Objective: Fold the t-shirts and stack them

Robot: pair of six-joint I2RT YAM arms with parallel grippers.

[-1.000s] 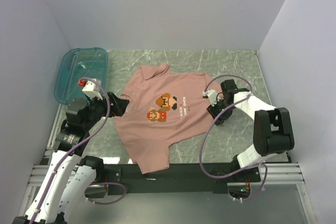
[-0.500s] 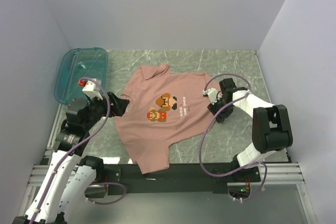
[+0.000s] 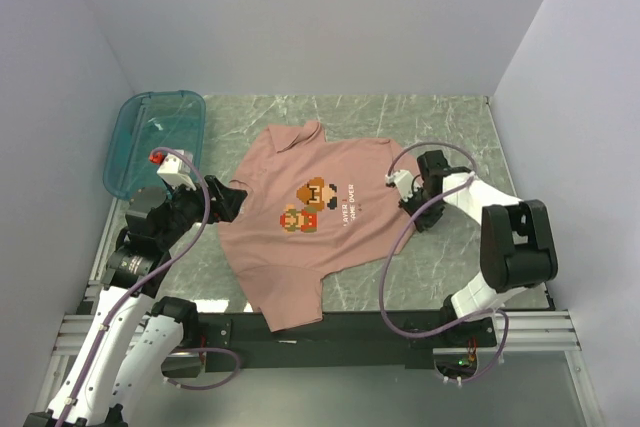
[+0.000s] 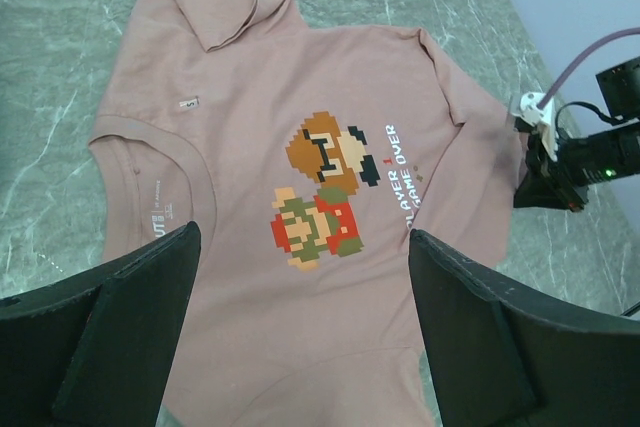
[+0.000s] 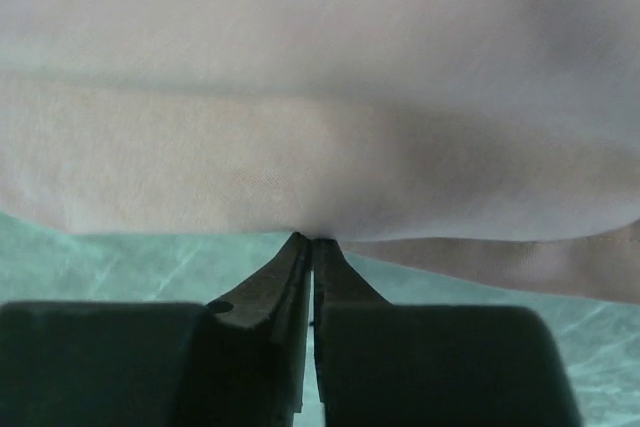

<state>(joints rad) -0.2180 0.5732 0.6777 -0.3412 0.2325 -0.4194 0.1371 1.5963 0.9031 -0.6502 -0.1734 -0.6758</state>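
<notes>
The t-shirt's edge (image 5: 308,219) is in my right gripper and the marble (image 3: 450,265) beyond it is clear. I should pull next until the t-shirt's hem lies spread out, then let go.
The salmon-pink t-shirt (image 3: 320,217) lies spread on the green marble table, print up, with its collar toward the left arm and its hem toward the right arm. It fills the left wrist view (image 4: 300,147), where one sleeve at the far side is folded over. My left gripper (image 3: 228,203) is open and empty, its fingers (image 4: 130,327) spread above the collar end. My right gripper (image 3: 406,203) is low at the shirt's right edge, and in the right wrist view it (image 5: 312,239) is shut on the t-shirt's edge (image 5: 320,187).
A teal translucent plastic bin (image 3: 155,137) stands at the far left corner. Grey walls close in the table on three sides. Bare marble (image 3: 440,137) shows to the right of and behind the shirt. The right arm also shows in the left wrist view (image 4: 560,167).
My right gripper has shifted slightly away from the near edge, along the shirt's right edge. The left arm and the shirt have not visibly moved.
</notes>
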